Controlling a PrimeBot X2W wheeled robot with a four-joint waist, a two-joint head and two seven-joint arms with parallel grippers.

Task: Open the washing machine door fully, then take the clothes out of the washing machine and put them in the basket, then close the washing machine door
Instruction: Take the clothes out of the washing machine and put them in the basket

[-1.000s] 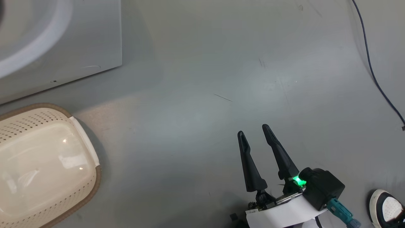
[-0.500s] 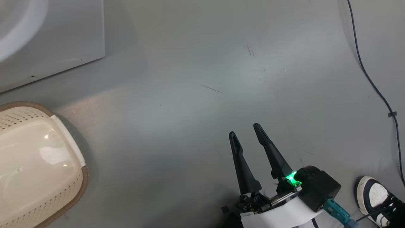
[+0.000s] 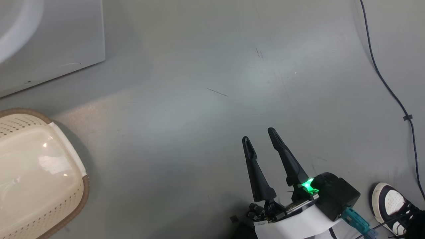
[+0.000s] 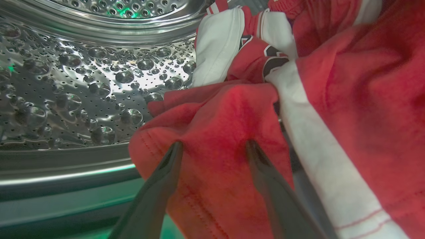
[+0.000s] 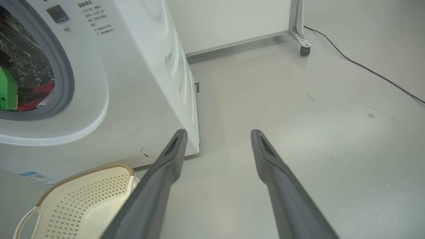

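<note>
I expect the fold of red clothes (image 4: 218, 133) to leave the white-trimmed piece behind when I pull, because a gap (image 4: 293, 157) separates the two.
My left gripper (image 4: 215, 146) is inside the steel drum (image 4: 83, 83), open. Both tips press dents into a fold of the red clothes (image 4: 215, 113), which have white trim and lie heaped to the right. In the right wrist view the white washing machine (image 5: 132, 83) stands at the left, with red clothes (image 5: 36, 96) visible in its mouth. The washing machine door is out of view. The cream basket (image 3: 85, 187) sits on the floor before the machine (image 3: 49, 43), with nothing in the part I see. My right gripper (image 3: 258, 134) (image 5: 218, 132) hangs open above bare floor, holding nothing.
A dark cable (image 3: 382, 76) runs along the floor on the right. A person's black-and-white shoe (image 3: 390, 205) is at the lower right, close to my right arm. A frame leg on a caster (image 5: 303, 50) stands beyond the machine. Something green (image 5: 6, 89) shows in the drum mouth.
The head camera has turned, so machine, basket and floor marks slid left in the picture and the shoe came further in. The right gripper stays open, holding its pose.
</note>
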